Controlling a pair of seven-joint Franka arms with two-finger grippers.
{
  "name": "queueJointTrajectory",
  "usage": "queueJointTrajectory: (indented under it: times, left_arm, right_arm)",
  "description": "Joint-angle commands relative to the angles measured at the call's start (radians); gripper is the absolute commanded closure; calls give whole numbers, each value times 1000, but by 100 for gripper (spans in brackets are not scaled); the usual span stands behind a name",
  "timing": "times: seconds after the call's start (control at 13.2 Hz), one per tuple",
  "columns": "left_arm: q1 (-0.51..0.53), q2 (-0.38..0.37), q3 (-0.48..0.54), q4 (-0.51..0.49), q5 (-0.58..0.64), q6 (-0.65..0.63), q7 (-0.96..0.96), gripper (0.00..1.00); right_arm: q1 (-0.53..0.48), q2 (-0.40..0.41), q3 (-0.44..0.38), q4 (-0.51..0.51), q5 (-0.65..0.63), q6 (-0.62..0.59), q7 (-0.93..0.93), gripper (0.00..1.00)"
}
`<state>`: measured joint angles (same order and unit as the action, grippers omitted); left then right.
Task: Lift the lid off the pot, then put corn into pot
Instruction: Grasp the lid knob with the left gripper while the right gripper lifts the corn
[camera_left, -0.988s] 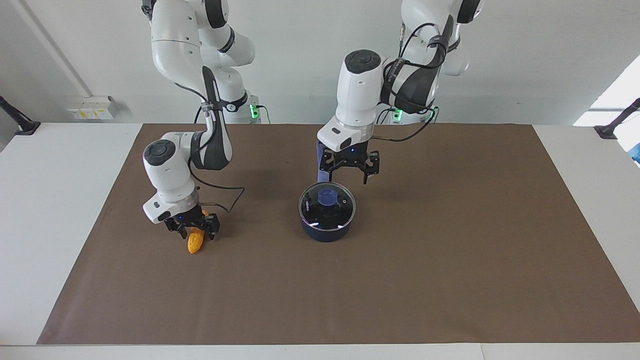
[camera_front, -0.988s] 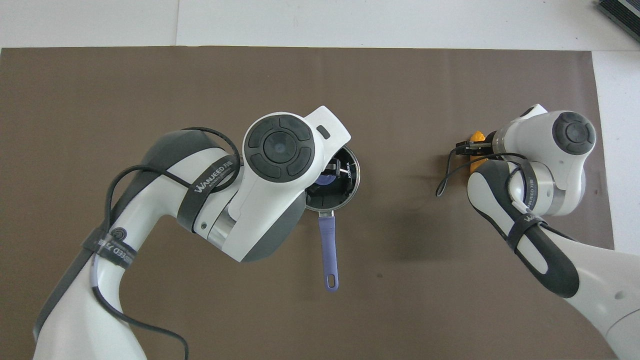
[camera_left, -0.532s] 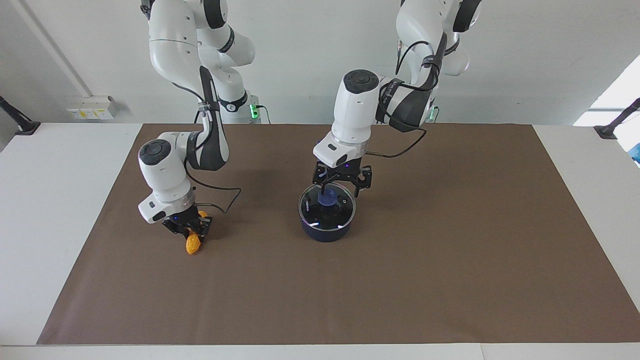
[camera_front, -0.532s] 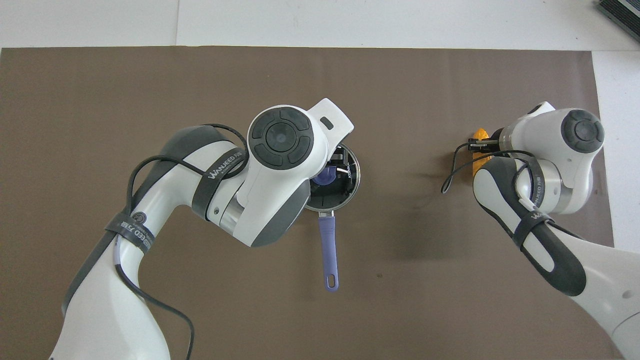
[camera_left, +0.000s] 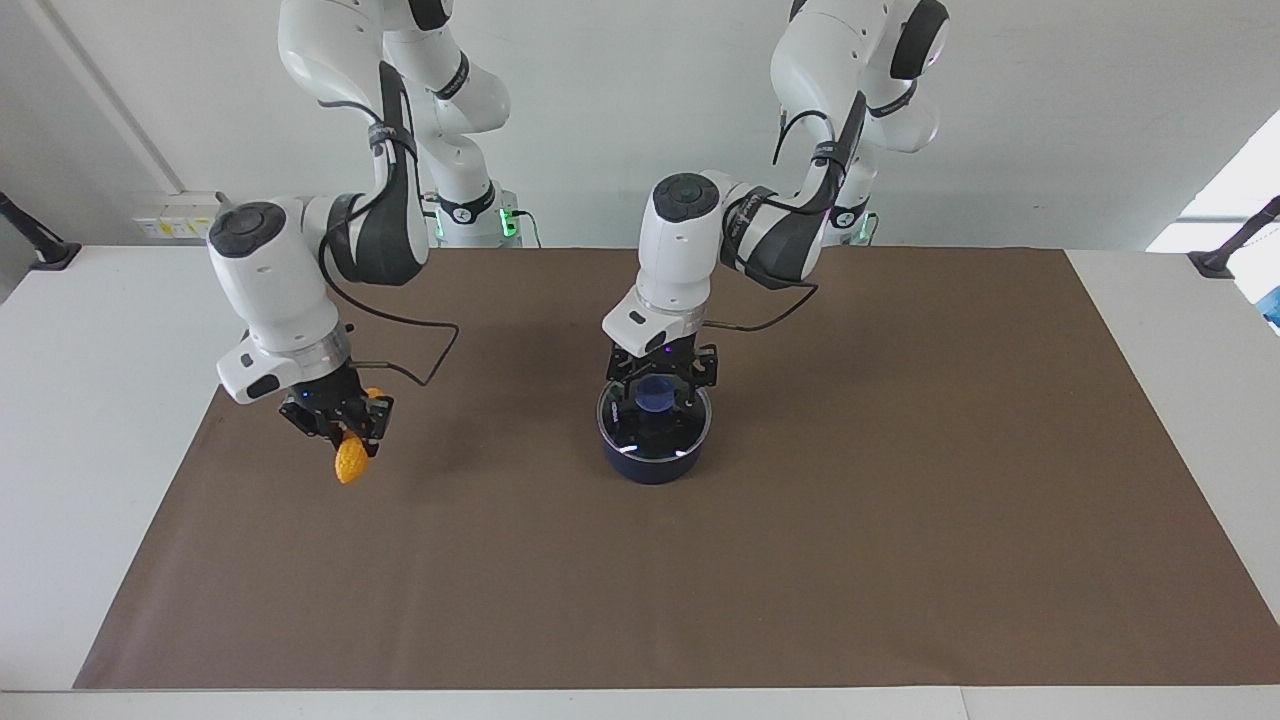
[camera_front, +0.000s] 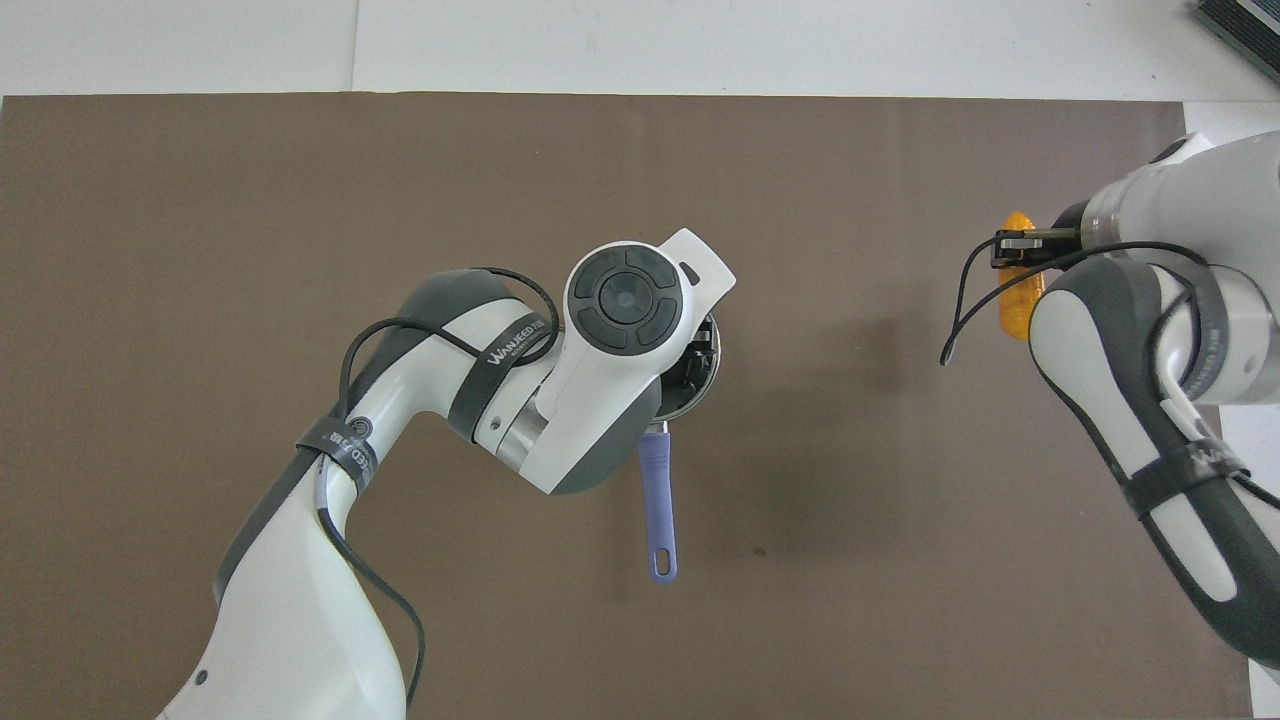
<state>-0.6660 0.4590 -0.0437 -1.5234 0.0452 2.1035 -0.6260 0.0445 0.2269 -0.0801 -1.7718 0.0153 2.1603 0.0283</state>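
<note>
The robot should expect the navy pot to be empty when it lifts the lid (camera_front: 716, 362), because plain dark (camera_front: 684, 386) shows through the glass where the glass peeks past the robot's wrist.
The navy pot (camera_left: 650, 462) stands mid-mat with the glass lid (camera_left: 640, 428) on it. Its blue-purple handle (camera_front: 656, 500) points toward the robots. My left gripper (camera_left: 660, 388) is low over the lid, open, with a finger on each side of the blue knob (camera_left: 655, 395). In the overhead view its wrist hides the gripper and most of the lid (camera_front: 708, 362). My right gripper (camera_left: 340, 420) is shut on the orange-yellow corn (camera_left: 350, 463) and holds it in the air over the mat toward the right arm's end. The corn (camera_front: 1019, 295) is held roughly level.
A brown mat (camera_left: 800, 560) covers the white table (camera_left: 90, 400). A black cable loops off each wrist. Black stands (camera_left: 40, 245) sit at the table's corners nearest the robots.
My left gripper has come down almost straight onto the lid, astride the knob. My right gripper has lifted the corn off the mat and moved it toward the right arm's end.
</note>
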Motion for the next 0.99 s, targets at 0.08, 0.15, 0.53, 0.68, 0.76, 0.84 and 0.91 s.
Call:
queueJointTrajectory:
  times: [0.08,0.15,0.53,0.68,0.76,0.84,0.91]
  left_arm:
    - [-23,13,16,28,30,-7,-44,5]
    - [-23,13,18,28,32,-7,-50,16]
    - [-23,13,18,28,84,4,-52,79]
    - [-23,13,18,28,100,4,-52,88]
    - [-23,10,18,28,111,3,-51,90]
    - [-21,3,18,28,111,-3,-49,91]
    - [-20,-5,19,29,113,-6,-47,92]
  right_arm:
    - [-9,-115,3,-11,11,-135,-11,100]
    - [-8,-139,3,-11,9,-169,-1,100]
    - [21,-196,16,-21,3,-283,117,100]
    - [35,-196,16,-21,2,-281,154,100]
    - [37,-198,17,-23,2,-281,159,100]
    - [37,-198,16,-25,2,-281,160,100]
    - [37,-198,17,-25,2,-281,162,100]
